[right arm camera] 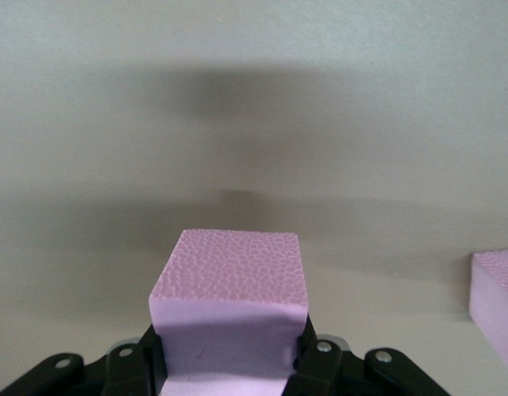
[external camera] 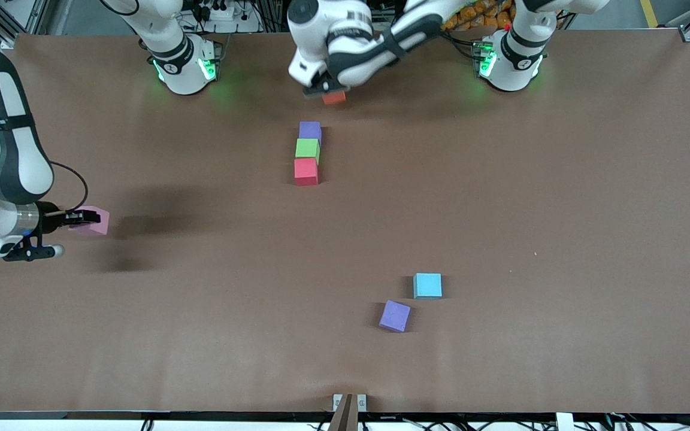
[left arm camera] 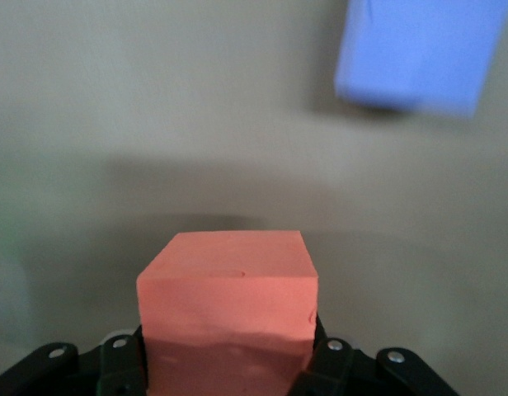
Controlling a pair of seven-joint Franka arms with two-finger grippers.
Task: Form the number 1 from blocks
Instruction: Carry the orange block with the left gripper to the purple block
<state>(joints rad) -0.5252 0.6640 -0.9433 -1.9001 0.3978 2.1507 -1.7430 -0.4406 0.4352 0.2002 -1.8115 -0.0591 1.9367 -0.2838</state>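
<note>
The orange block (external camera: pixel 335 98) is hanging crooked and off to one side past the line, so next my left gripper straightens it and moves it outward, flush against the line's purple end (external camera: pixel 310 129).
A short line of three touching blocks lies mid-table: purple (external camera: pixel 309 130), green (external camera: pixel 307 148), red (external camera: pixel 306 171), with red nearest the front camera. My left gripper (external camera: pixel 328 91) is shut on the orange block (external camera: pixel 334 97) and hangs low over the table, just off the line's purple end. In the left wrist view the orange block (left arm camera: pixel 228 289) sits between the fingers and the purple block (left arm camera: pixel 415 54) lies ahead. My right gripper (external camera: pixel 81 219) is shut on the pink block (external camera: pixel 94 220), over the right arm's end of the table; the pink block (right arm camera: pixel 229 289) fills its jaws.
A light blue block (external camera: pixel 427 285) and a second purple block (external camera: pixel 395 315) lie loose nearer the front camera. Another pink piece (right arm camera: pixel 495 305) shows at the edge of the right wrist view. The two arm bases (external camera: pixel 183 60) (external camera: pixel 510 54) stand at the back edge.
</note>
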